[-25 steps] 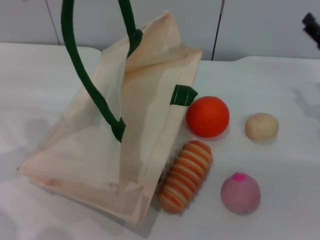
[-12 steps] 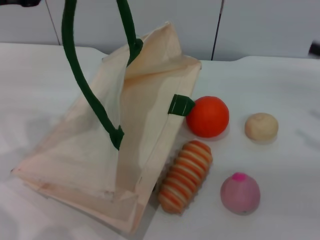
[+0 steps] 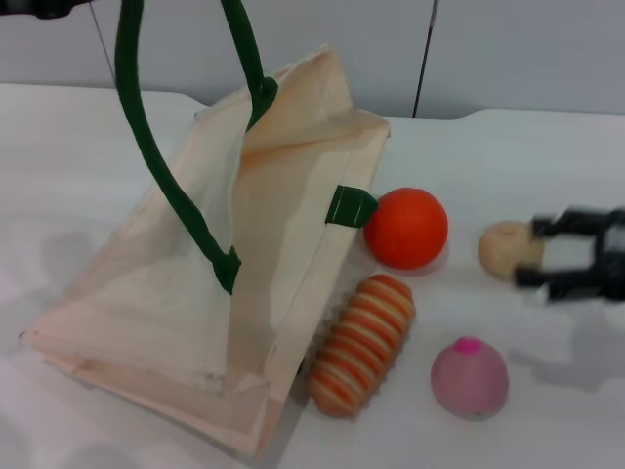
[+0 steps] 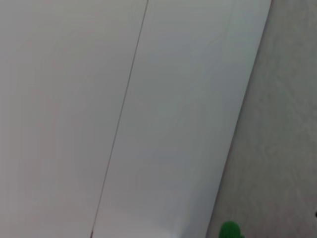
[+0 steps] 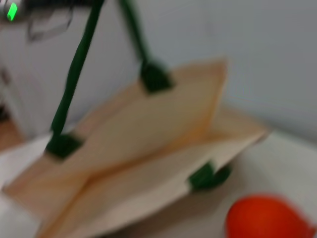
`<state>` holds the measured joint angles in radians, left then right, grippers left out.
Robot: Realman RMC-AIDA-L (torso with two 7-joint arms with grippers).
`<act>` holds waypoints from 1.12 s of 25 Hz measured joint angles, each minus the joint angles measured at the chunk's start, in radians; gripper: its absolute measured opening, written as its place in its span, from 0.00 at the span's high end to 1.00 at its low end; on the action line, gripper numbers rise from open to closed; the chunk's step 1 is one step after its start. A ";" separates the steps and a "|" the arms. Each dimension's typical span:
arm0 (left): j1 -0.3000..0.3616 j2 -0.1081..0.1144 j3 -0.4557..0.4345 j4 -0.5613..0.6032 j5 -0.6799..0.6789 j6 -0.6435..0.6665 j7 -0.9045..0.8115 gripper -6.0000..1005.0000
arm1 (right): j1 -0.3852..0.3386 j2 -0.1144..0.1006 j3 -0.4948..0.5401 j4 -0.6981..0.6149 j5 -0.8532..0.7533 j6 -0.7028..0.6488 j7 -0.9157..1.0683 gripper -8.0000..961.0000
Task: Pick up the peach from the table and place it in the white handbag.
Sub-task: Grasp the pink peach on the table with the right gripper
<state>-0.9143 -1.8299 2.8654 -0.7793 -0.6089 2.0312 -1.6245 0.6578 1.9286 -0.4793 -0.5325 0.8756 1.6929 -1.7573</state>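
My right gripper should go on with its fingers open toward the peach lying clear (image 3: 470, 384) of the striped roll before it closes around the magenta spot (image 3: 469, 345).
The peach (image 3: 470, 377) is a dusty-pink ball with a magenta spot, lying on the table at the front right. The white handbag (image 3: 176, 283) leans on the table at the left; its dark green handles (image 3: 146, 137) rise straight up out of the picture. It also shows in the right wrist view (image 5: 148, 144). My right gripper (image 3: 533, 252) hovers at the right edge with its fingers apart, beside the pale beige ball (image 3: 503, 247) and behind the peach. A dark bit of my left arm (image 3: 39, 8) shows at the top left, by the handles.
An orange ball (image 3: 405, 227) lies against the bag's right side and also shows in the right wrist view (image 5: 265, 218). A striped orange-and-cream bread-like roll (image 3: 363, 342) lies beside the bag's front corner, left of the peach. The left wrist view shows mostly wall.
My right gripper has come down into view from the upper right, to beside the beige ball. The bag has shifted slightly left. The peach has not moved.
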 joint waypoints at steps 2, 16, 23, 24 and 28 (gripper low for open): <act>0.003 0.000 0.000 0.000 -0.002 -0.001 0.000 0.88 | 0.013 0.025 -0.011 -0.005 -0.051 -0.016 -0.001 0.07; 0.010 -0.001 0.000 0.000 -0.006 -0.004 0.000 0.88 | 0.027 0.065 -0.056 -0.031 -0.153 0.002 0.006 0.07; 0.012 -0.002 -0.002 0.000 -0.016 -0.005 0.000 0.88 | 0.043 0.086 -0.087 -0.025 -0.190 -0.035 0.010 0.07; 0.012 -0.002 -0.002 0.000 -0.018 -0.005 0.000 0.88 | 0.048 0.087 -0.088 -0.019 -0.197 -0.038 0.011 0.07; 0.013 -0.002 -0.002 0.000 -0.021 -0.005 0.000 0.88 | 0.067 0.087 -0.089 0.020 -0.231 -0.092 0.028 0.07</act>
<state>-0.9010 -1.8322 2.8639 -0.7792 -0.6294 2.0264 -1.6245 0.7249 2.0157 -0.5678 -0.5125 0.6447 1.6008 -1.7293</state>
